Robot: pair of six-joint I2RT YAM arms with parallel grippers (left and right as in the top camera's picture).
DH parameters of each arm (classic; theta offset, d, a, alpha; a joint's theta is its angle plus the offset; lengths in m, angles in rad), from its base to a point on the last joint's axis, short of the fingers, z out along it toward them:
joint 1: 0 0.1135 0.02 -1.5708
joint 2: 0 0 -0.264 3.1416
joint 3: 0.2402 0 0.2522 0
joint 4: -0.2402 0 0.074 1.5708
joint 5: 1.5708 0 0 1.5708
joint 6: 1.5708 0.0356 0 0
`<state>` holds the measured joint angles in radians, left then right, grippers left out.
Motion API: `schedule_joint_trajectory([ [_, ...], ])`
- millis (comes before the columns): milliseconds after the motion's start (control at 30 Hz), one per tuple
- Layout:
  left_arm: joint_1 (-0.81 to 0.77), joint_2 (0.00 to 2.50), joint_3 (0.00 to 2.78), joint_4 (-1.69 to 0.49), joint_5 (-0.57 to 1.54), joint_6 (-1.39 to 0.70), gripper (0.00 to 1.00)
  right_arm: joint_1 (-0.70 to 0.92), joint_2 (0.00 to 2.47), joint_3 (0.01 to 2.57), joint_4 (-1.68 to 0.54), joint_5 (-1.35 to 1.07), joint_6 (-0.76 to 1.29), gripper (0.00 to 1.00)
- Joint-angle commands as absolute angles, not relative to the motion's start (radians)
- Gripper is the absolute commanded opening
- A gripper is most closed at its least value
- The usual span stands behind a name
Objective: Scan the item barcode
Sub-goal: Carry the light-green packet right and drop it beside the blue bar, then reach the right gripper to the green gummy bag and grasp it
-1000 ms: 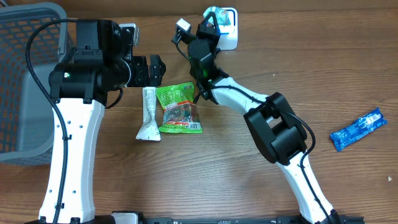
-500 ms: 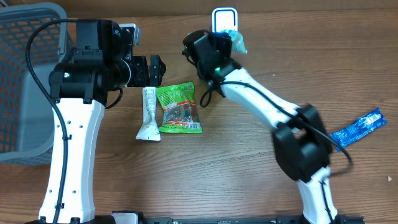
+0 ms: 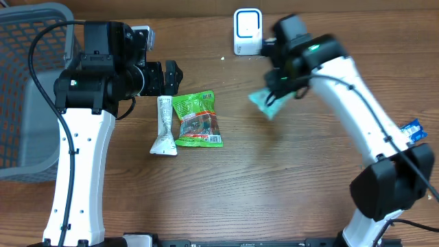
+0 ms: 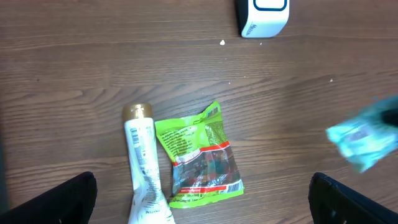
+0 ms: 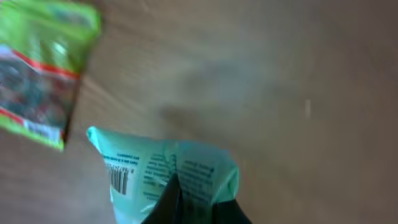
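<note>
The mint-green packet hangs clear and the way to the blue packet is open. My right gripper should keep going there and let go beside the blue packet.
My right gripper is shut on a mint-green packet, which hangs above the table to the right of centre. In the right wrist view the packet shows its barcode at the left, with the dark fingers pinching its lower edge. The white scanner stands at the back edge, behind and to the left of the packet. My left gripper hovers open over the table, its fingertips far apart. The blurred packet is at the right of the left wrist view.
A green snack bag and a white tube lie side by side below the left gripper. A blue packet lies at the far right, partly behind the right arm. A grey basket stands at the left.
The right arm has swung away from the scanner, rightward and toward the front, carrying the mint-green packet. The left arm has not moved.
</note>
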<state>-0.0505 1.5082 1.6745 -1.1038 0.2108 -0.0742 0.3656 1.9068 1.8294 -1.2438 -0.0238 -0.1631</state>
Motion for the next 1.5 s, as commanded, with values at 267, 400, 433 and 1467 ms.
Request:
schedule_joint_trajectory([
  [267,-0.053,1.512,1.689,-1.103,0.226,-0.056,1.00,-0.126,1.928,1.778,-1.309,-0.103,0.180,0.04],
  [400,-0.053,1.512,1.689,-1.103,0.226,-0.056,1.00,-0.270,1.929,1.679,-1.218,-0.103,0.311,0.04],
  [433,-0.053,1.512,1.689,-1.103,0.226,-0.056,1.00,-0.298,1.929,1.658,-1.198,-0.104,0.333,0.04],
  [1467,-0.053,1.512,1.689,-1.103,0.226,-0.056,1.00,-0.082,1.878,1.617,-1.018,-0.455,0.233,1.00],
])
